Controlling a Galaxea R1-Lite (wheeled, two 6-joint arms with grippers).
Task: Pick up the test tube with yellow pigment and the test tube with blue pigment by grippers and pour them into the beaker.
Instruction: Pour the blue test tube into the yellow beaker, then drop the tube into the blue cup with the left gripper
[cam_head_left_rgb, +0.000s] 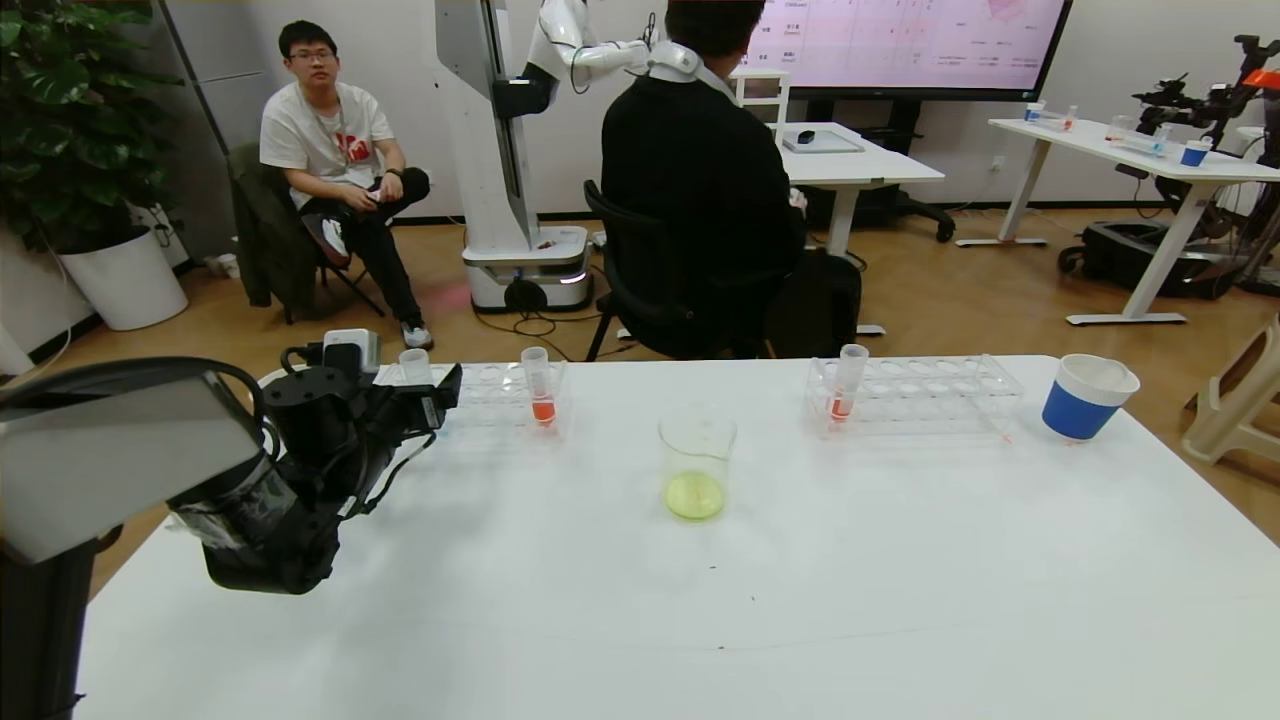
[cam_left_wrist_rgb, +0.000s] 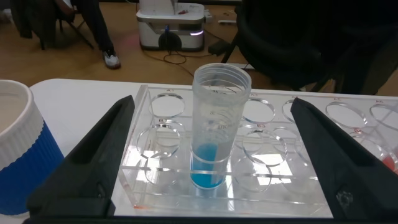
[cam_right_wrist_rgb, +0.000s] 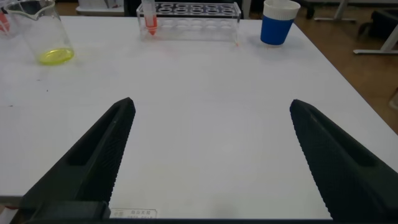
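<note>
Yellow-green liquid (cam_head_left_rgb: 695, 494) is already in the beaker, and I expect the blue pigment (cam_left_wrist_rgb: 208, 165) to turn that liquid deep green when I pour from the test tube.
The test tube with blue pigment (cam_left_wrist_rgb: 213, 140) stands upright in a clear rack (cam_left_wrist_rgb: 155, 186) at the table's far left. Only its rim (cam_head_left_rgb: 414, 363) shows in the head view. My left gripper (cam_left_wrist_rgb: 212, 102) is open, with one finger on each side of the tube and not touching it; it also shows in the head view (cam_head_left_rgb: 440, 390). The beaker (cam_head_left_rgb: 697, 462) stands mid-table with yellow-green liquid in its bottom, and also shows in the right wrist view (cam_right_wrist_rgb: 43, 34). The test tube with yellow pigment is out of view. My right gripper (cam_right_wrist_rgb: 211, 104) is open and empty over bare table, outside the head view.
An orange-red tube (cam_head_left_rgb: 539, 386) stands in the left rack. Another orange-red tube (cam_head_left_rgb: 847, 385) stands in the right rack (cam_head_left_rgb: 930, 390). A blue-and-white paper cup (cam_head_left_rgb: 1088, 396) stands at the far right. Another cup (cam_left_wrist_rgb: 18, 155) is beside the left rack. People sit beyond the table.
</note>
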